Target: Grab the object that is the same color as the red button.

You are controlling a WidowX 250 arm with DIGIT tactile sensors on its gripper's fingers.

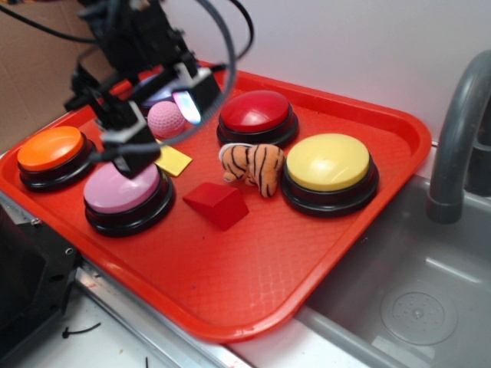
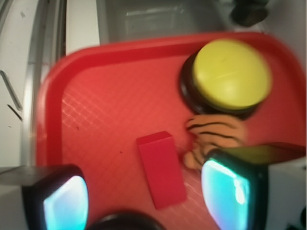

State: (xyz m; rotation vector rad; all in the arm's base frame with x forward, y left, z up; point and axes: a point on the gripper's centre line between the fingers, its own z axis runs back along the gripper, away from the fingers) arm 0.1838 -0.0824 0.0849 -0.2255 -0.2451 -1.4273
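The red wedge block has only a narrow gap (image 1: 237, 188) between it and the plush tiger (image 1: 256, 168), so I expect the tiger to move and turn when I pick up the block.
The small red wedge block (image 1: 217, 204) lies on the red tray (image 1: 253, 284), between the pink button and the plush tiger; the wrist view shows the red wedge block (image 2: 161, 168) lying flat between and beyond my fingers. The dark-red dome button (image 1: 256, 115) stands at the back of the tray. My gripper (image 1: 157, 132) hangs open above the tray's left side, over the pink button and yellow block, up and to the left of the wedge. Nothing is between its pads (image 2: 225, 191).
On the tray also stand an orange button (image 1: 52, 152), a pink button (image 1: 125, 193) and a yellow button (image 1: 329, 167). A striped plush tiger (image 1: 253, 165), a flat yellow block (image 1: 173, 160) and a pink ball (image 1: 166, 119) lie among them. A sink with a grey faucet (image 1: 457, 138) is at right.
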